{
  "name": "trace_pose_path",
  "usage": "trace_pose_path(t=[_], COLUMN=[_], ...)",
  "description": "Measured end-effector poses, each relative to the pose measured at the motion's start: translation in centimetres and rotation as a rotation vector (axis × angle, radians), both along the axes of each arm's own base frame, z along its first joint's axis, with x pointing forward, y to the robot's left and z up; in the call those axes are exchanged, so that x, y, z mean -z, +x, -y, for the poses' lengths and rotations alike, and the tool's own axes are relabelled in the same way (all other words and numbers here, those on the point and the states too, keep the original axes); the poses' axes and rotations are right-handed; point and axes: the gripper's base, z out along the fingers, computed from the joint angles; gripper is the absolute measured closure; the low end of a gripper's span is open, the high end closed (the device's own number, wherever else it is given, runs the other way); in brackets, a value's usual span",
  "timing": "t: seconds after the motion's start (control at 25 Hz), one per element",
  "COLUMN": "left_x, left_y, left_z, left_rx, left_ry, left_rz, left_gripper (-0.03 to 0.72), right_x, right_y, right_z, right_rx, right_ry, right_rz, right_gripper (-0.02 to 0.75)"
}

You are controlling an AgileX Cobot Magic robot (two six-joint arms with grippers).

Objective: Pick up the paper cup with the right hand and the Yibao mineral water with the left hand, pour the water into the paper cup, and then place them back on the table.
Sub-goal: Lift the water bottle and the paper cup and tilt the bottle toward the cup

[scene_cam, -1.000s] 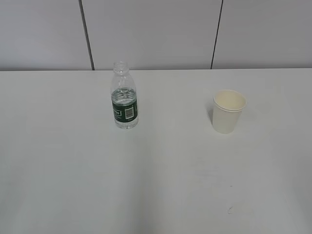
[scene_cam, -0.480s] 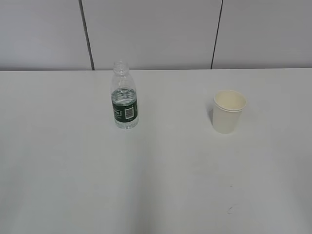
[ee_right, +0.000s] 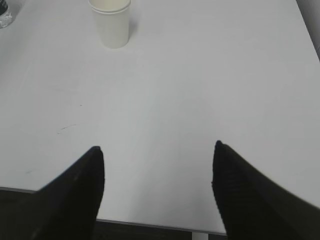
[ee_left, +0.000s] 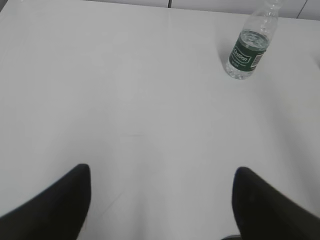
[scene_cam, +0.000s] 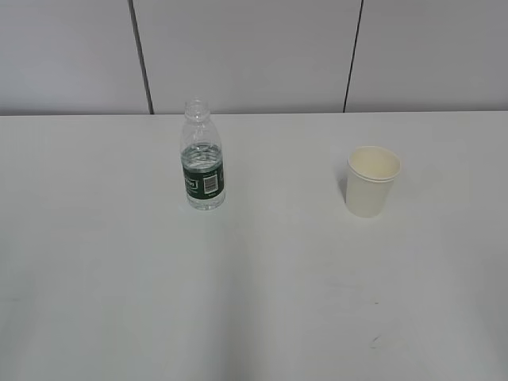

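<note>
A thick rim [scene_cam: 373,177] goes around the top edge of the paper cup [scene_cam: 367,194], so the paper cup's opening will stay round and open when the robot lifts the paper cup.
The Yibao mineral water [scene_cam: 203,163] stands upright and capless on the white table [scene_cam: 254,286], left of centre; it shows in the left wrist view as a bottle [ee_left: 248,46] at the far upper right. The paper cup [scene_cam: 371,181] stands upright to the right, and the right wrist view has this cup [ee_right: 112,22] at the top left. My left gripper [ee_left: 162,172] is open over bare table, well short of the bottle. My right gripper [ee_right: 157,150] is open too, above the table's near edge, far from the cup. Neither arm appears in the exterior view.
A grey panelled wall [scene_cam: 254,55] runs behind the table's far edge. The table's near edge [ee_right: 150,225] lies under my right gripper. A small dark scuff [scene_cam: 373,341] marks the tabletop in front of the cup.
</note>
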Motion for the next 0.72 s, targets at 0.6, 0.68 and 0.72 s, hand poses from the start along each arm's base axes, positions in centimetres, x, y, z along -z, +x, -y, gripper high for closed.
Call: trace_pose_path(t=[0.6,0.68,0.72], left_x=[-0.03,-0.04,-0.04], left_y=[-0.05,-0.06,-0.06], left_z=[0.56,0.69,0.71], left_rx=[0.041,0.051,0.052], left_ry=[-0.056,-0.07,-0.071], left_rz=[-0.003,-0.003,-0.003], left_gripper=[0.157,0.157,0.157], right_x=[0.0,0.0,0.0], right_y=[0.0,0.0,0.0], right_z=[0.01,0.01,0.01], right_rx=[0.001,0.001,0.001], right_ry=[-0.001,-0.001,-0.001], right_rz=[0.0,0.0,0.0], right_gripper=[0.206,0.206,0.206])
